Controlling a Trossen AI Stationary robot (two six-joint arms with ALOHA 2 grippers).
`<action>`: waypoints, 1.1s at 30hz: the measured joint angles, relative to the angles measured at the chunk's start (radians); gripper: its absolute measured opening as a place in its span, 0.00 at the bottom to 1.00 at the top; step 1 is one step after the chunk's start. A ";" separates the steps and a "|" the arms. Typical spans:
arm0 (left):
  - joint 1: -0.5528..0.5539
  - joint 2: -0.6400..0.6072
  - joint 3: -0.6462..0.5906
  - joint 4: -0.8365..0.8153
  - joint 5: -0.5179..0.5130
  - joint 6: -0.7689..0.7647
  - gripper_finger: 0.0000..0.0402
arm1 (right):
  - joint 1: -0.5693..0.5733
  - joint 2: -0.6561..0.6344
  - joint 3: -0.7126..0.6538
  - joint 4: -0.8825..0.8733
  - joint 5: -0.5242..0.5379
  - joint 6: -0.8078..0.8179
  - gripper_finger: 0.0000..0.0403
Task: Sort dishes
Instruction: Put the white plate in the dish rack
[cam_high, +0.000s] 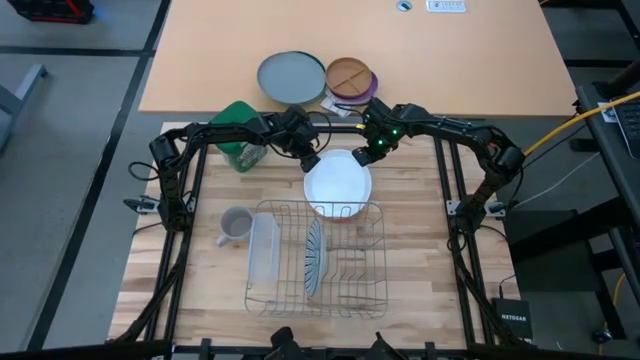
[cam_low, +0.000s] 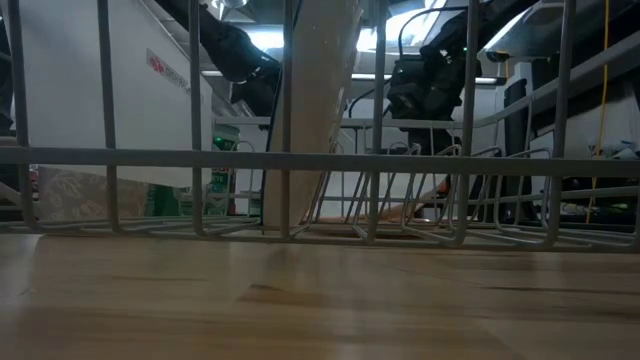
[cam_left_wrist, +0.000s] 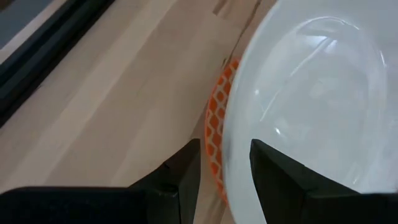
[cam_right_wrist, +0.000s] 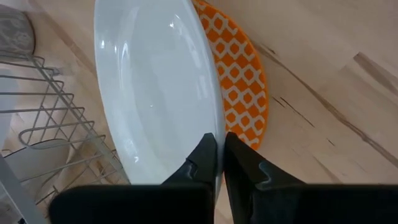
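My left gripper should hold the white plate's opposite rim (cam_left_wrist: 229, 149) while my right gripper takes a deeper grip, because my right gripper is pinching only the white plate's outer edge (cam_right_wrist: 219, 121).
The plain white plate (cam_high: 338, 183) lies over the orange-red patterned plate (cam_right_wrist: 239, 81), just beyond the wire dish rack (cam_high: 320, 255). The orange-red plate shows only as a crescent past the white rim, also in the left wrist view (cam_left_wrist: 214, 134). The blue-and-white striped plate (cam_high: 314, 258) stands on edge in the rack. My right gripper (cam_high: 362, 155) is shut on the white plate's far right rim. My left gripper (cam_high: 308, 160) is open at the plate's far left rim (cam_left_wrist: 231, 158), one finger on each side of it with a gap. My right gripper pinches the white plate's rim (cam_right_wrist: 214, 127) between its two fingers, at the plate's far right side. The fingers slant down from the far right. The rim there stands a little above the orange-red plate. I cannot tell whether the rest of the plate is clear.
A grey plate (cam_high: 291, 77) and a brown divided plate (cam_high: 347, 75) lie on the far tabletop. A green object (cam_high: 238, 135) sits beside my left arm. A grey mug (cam_high: 235, 222) stands left of the rack. The white plate's near edge (cam_high: 340, 210) shows behind the rack's far wires.
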 joint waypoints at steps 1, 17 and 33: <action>0.002 0.000 0.000 -0.001 0.000 0.000 0.32 | 0.000 0.000 0.000 0.002 0.000 0.000 0.05; 0.002 0.092 0.000 0.010 0.122 0.175 0.31 | 0.000 0.000 0.000 0.017 0.000 -0.013 0.04; 0.005 0.080 0.000 0.035 0.139 0.211 0.05 | 0.000 -0.003 0.000 0.020 -0.010 -0.011 0.10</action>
